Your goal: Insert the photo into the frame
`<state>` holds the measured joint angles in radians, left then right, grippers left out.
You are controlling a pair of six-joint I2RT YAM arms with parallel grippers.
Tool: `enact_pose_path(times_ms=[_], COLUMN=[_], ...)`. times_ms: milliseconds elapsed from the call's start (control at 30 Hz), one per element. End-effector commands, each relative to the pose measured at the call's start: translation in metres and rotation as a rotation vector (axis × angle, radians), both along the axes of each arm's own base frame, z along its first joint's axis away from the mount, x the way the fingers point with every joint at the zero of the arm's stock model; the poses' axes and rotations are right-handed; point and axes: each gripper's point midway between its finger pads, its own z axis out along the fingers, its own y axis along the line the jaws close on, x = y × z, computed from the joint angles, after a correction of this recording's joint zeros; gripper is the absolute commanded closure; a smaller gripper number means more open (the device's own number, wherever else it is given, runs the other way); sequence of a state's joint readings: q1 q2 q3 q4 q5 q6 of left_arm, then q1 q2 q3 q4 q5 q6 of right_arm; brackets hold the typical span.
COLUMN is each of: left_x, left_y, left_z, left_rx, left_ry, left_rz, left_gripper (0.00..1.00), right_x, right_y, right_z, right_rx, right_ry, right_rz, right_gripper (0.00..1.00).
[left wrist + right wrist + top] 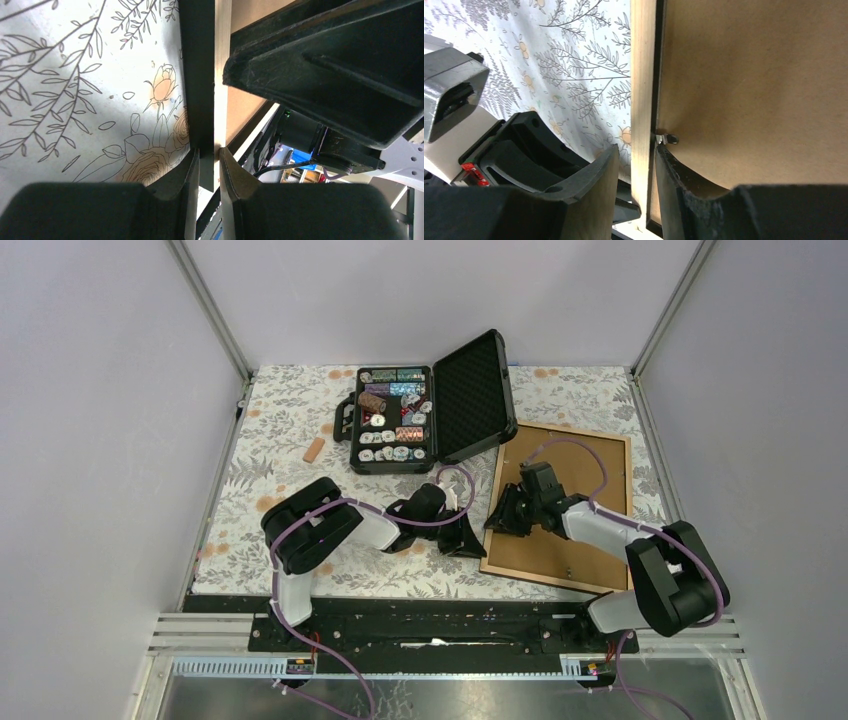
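The rail with the next metal tab is on the near side of the board, close to my right arm's base, so I should first use my right gripper to turn the frame by its near corner point(485, 568).
The frame point(565, 428) lies back side up at the right of the table, brown backing board point(749, 75) inside its light wood rail point(642, 75). My left gripper point(470, 540) is shut on the frame's near left edge; in the left wrist view the fingertips point(209, 160) pinch the black and wood edge point(222, 75). My right gripper point(503, 515) stands over the frame's left rail a little farther back. Its jaws point(636, 160) straddle the rail: the right finger point(669, 170) rests on the board and the left finger stands apart from the wood. The photo is out of view.
An open black case of poker chips point(420, 415) stands at the back centre, its lid leaning over the frame's far left corner. A small tan piece point(314, 450) lies left of the case. Flowered cloth point(270, 440) covers the table. Grey walls close in the sides.
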<state>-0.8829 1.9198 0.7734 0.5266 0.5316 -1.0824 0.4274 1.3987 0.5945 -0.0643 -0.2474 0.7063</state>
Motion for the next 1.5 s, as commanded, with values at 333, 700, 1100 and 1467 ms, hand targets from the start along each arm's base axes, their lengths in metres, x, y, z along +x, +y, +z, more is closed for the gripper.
enact_pose_path(times_ms=[333,700,1100,1467], left_x=[0.004,0.043,0.072,0.075], left_y=[0.02,0.06,0.114,0.125], left_z=[-0.018,0.049,0.123,0.13], left_rx=[0.129,0.153,0.115,0.054], left_ry=[-0.066,-0.301,-0.485,-0.478], left_rz=[0.012,0.077,0.194,0.247], left_gripper=[0.74,0.49,0.26,0.25], right_x=[0.007,-0.064,-0.093,-0.097], right_y=[-0.011,-0.02,-0.015,-0.022], right_z=[0.021,0.014,0.021,0.012], right_rx=[-0.037,-0.291,-0.563,-0.79], right_ry=[-0.077,0.153,0.157,0.143], right_rz=[-0.072,0.256,0.444,0.491], right_gripper=[0.56,0.33,0.18,0.28])
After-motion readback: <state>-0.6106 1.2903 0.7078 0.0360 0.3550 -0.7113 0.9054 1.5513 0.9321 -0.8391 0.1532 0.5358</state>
